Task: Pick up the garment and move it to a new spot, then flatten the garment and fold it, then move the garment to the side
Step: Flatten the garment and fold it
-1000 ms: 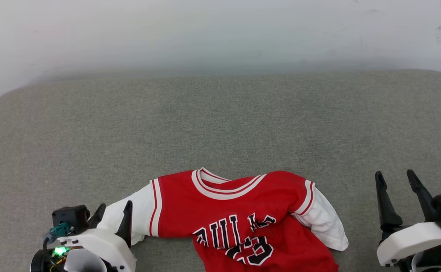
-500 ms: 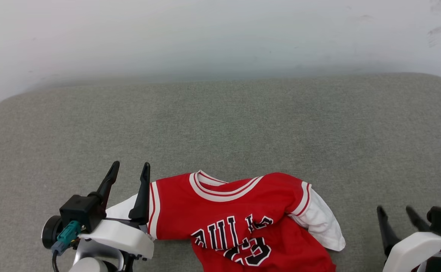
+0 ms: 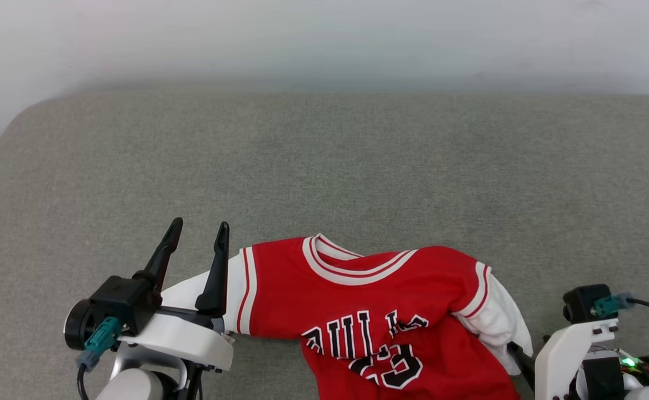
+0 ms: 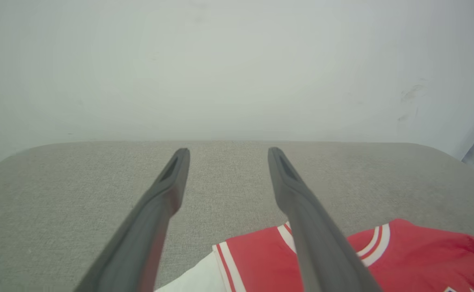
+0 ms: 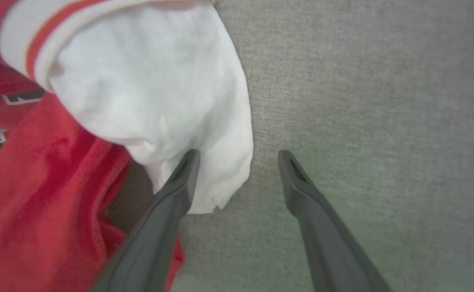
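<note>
The black lettering [image 3: 367, 343] crumples into loose folds, so the garment's red body [image 3: 465, 350] will open out mostly smooth when I lift it and lay it down by both sleeves.
The garment [image 3: 369, 294], a red jersey with white sleeves and black lettering, lies crumpled at the near middle of the grey cushion. My left gripper [image 3: 199, 230] stands open, fingers pointing up the view, over the garment's left white sleeve [image 3: 191, 291]. The left wrist view shows the same gripper [image 4: 229, 152] with nothing between its fingers and the garment [image 4: 403, 251] below them to the right. My right gripper [image 5: 239, 156] is open and points down at the edge of the right white sleeve [image 5: 151, 97]; one finger lies over the fabric, the other over bare cushion. Its white wrist housing [image 3: 572, 344] sits at the lower right.
The grey fabric cushion [image 3: 324, 166] stretches wide behind and beside the garment, with a rounded corner at the far left. A pale wall [image 3: 324, 39] rises right behind it.
The camera has shifted. My left gripper rose off the left sleeve, fingers now pointing up. My right gripper swung from upright at the far right down to the right sleeve's edge.
</note>
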### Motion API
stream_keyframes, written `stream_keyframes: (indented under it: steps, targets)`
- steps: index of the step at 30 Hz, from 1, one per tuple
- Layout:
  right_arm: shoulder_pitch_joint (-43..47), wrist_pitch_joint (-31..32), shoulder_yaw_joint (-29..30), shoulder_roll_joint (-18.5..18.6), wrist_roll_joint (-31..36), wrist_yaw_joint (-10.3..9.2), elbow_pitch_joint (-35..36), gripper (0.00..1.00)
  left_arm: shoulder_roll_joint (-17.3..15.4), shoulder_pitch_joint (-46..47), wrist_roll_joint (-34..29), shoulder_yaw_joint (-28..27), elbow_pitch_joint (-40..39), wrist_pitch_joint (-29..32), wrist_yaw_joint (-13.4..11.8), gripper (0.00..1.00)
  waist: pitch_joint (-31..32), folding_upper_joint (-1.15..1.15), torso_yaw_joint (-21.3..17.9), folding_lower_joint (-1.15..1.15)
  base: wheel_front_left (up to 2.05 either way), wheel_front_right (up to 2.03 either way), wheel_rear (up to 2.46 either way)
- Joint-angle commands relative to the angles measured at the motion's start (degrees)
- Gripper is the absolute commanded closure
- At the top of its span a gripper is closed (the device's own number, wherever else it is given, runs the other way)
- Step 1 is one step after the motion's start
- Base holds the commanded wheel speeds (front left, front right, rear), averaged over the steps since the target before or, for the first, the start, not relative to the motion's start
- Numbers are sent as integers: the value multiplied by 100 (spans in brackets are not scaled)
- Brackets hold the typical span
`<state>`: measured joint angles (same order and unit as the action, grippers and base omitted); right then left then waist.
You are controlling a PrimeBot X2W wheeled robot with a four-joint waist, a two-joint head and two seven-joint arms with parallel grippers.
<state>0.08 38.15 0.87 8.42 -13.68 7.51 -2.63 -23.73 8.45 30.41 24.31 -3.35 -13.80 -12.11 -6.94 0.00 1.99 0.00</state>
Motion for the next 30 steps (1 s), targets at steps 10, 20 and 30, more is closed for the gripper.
stream_keyframes:
  steps: [10, 20, 30]
  targets:
    - [-145, 778, -581, 87, -604, 7, -1169, 74, 75, 133, 77, -9, 212, -40, 24, 0, -291, 0, 233, 0, 0, 0, 0]
    - [-417, -141, -18, 198, -306, -5, -456, 100, -243, 61, 668, -167, 468, 827, 174, 0, -40, 0, 55, 0, 0, 0, 0]
    - [-311, -126, 305, -2, -50, -4, 46, 100, -995, 285, 2029, -337, 1258, 3355, 477, 0, -144, 0, -283, 0, 0, 0, 0]
